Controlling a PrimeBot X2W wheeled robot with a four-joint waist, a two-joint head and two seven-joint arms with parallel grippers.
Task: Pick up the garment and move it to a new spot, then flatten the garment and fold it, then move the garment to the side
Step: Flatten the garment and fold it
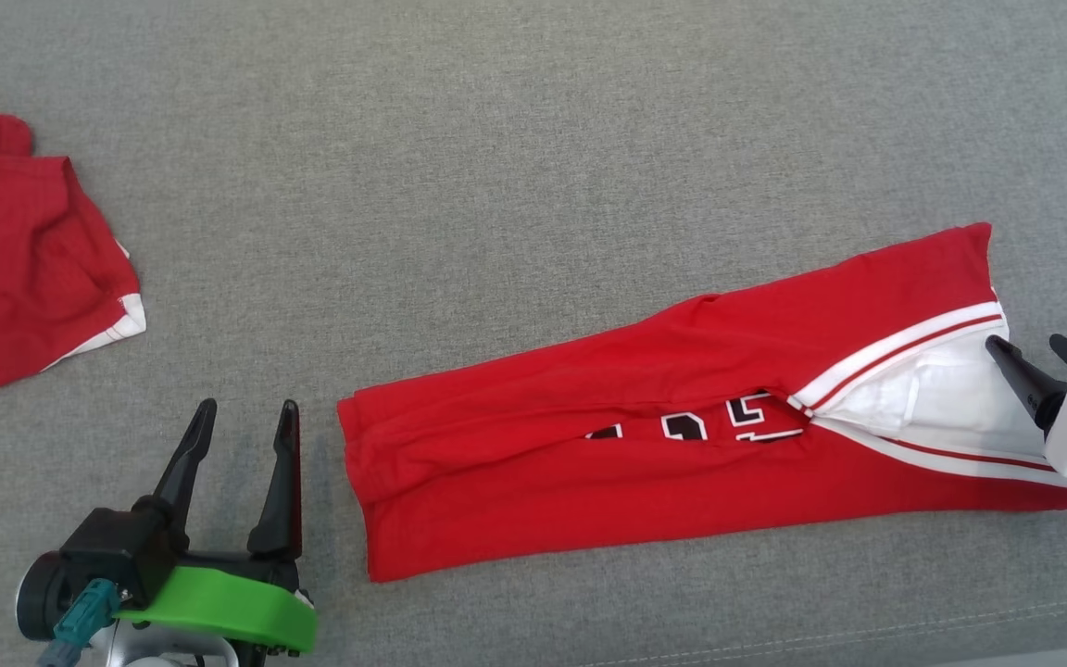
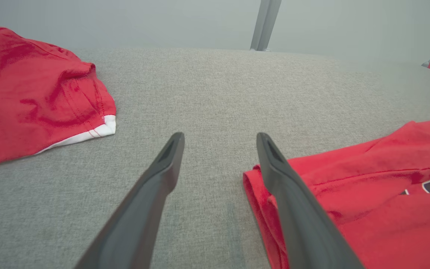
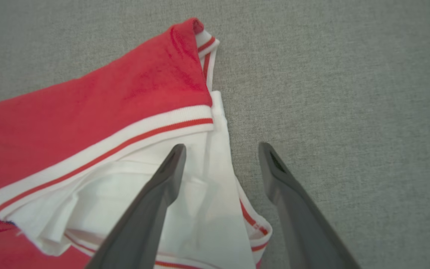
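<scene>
The red jersey (image 1: 596, 489) will slide along in one piece and stay folded when the robot pulls the white inner fabric, because the folded-in sides (image 1: 530, 395) lie flat along the jersey.
The garment (image 1: 682, 463) is a red jersey with white and red trim and black numerals, lying folded into a long strip across the grey cloth surface. My left gripper (image 1: 248, 408) stands open just off the strip's left end, holding nothing. In the left wrist view the left gripper (image 2: 219, 136) has its right finger over the garment's (image 2: 386, 175) edge. My right gripper (image 1: 1024, 343) is open at the strip's right end. In the right wrist view the right gripper (image 3: 222, 146) straddles the edge of the garment (image 3: 106, 123), one finger above the white inner fabric.
A second red garment (image 1: 24, 250) lies crumpled at the far left, also in the left wrist view as the second red garment (image 2: 32, 93). A grey metal post (image 2: 265, 22) rises behind the surface. The surface's front seam (image 1: 867, 630) runs near the lower edge.
</scene>
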